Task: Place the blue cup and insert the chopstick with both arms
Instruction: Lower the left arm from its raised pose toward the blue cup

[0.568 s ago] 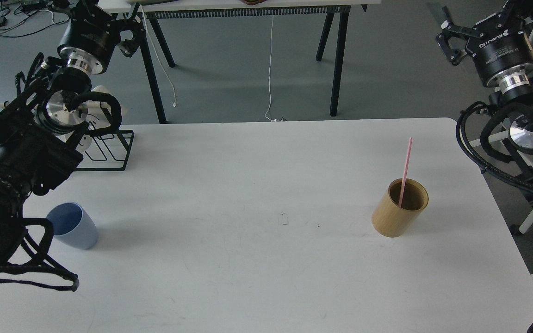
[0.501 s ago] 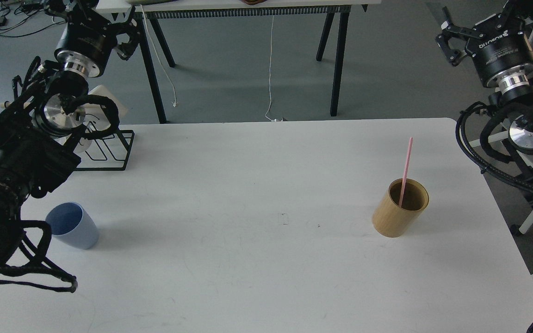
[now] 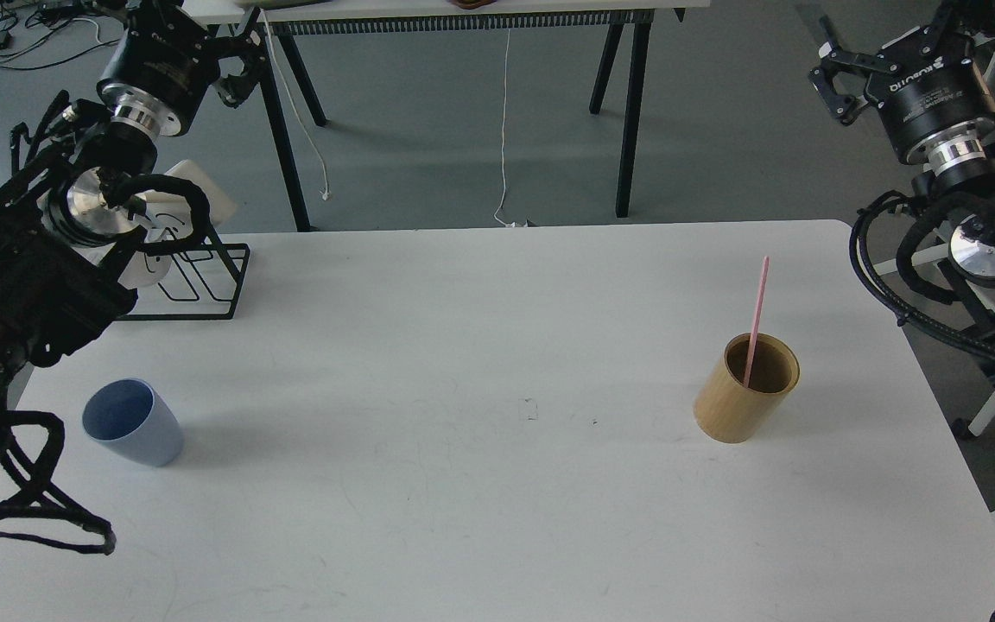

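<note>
The pink chopstick (image 3: 759,307) has a wide gap (image 3: 774,364) around it inside the wooden cylinder's rim, so it should slide out and leave the cylinder standing when the robot lifts it.
The blue cup (image 3: 131,422) stands upright on the white table (image 3: 463,501) near its left edge, empty. The pink chopstick (image 3: 757,304) leans inside a tan wooden cylinder (image 3: 744,390) on the right of the table, its top sticking out well above the rim. My left gripper (image 3: 180,36) is raised at the top left, beyond the table's far edge, open and empty, far from the cup. My right gripper (image 3: 914,53) is raised at the top right, off the table, open and empty, well above and to the right of the cylinder.
A black wire rack (image 3: 195,281) holding white dishes stands at the table's far left corner, under my left arm. A second table with black legs (image 3: 631,112) stands behind. A white cable (image 3: 504,121) hangs to the floor.
</note>
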`<state>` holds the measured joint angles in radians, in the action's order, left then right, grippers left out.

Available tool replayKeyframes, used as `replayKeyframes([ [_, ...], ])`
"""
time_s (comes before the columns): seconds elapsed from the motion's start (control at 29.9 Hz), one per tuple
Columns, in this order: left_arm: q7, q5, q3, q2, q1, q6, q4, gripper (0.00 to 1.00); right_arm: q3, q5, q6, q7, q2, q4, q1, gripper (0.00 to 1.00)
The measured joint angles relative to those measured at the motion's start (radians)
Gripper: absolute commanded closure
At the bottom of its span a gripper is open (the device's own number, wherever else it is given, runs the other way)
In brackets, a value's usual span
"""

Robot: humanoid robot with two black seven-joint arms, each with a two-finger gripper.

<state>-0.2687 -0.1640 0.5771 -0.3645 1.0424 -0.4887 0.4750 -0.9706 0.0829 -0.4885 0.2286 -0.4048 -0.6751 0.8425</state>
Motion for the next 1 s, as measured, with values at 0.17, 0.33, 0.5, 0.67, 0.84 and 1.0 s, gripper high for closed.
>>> replayKeyframes([
  [0.17,-0.005,0.112,-0.079,-0.118,0.015,0.000,0.193,0.00,-0.001,0.000,0.000,0.000,-0.015,0.002,-0.018,0.00],
  [0.33,-0.009,0.401,-0.085,-0.241,0.021,0.000,0.358,0.02,-0.008,0.000,0.000,0.001,-0.028,-0.001,-0.027,0.00],
  [0.5,-0.009,0.766,-0.088,-0.420,0.006,-0.001,0.566,0.05,0.000,-0.002,0.000,0.001,-0.033,-0.010,-0.029,0.00],
  [0.67,-0.009,1.040,-0.088,-0.584,-0.025,0.000,0.690,0.07,0.003,-0.005,0.000,0.000,-0.051,-0.012,-0.031,0.00],
  [0.84,-0.012,1.237,-0.095,-0.719,-0.100,0.000,0.778,0.10,0.003,-0.005,0.000,0.000,-0.055,-0.012,-0.030,0.00],
  [1.0,-0.013,1.415,-0.097,-0.804,-0.167,0.000,0.849,0.13,0.001,-0.005,0.000,0.000,-0.060,-0.012,-0.026,0.00],
])
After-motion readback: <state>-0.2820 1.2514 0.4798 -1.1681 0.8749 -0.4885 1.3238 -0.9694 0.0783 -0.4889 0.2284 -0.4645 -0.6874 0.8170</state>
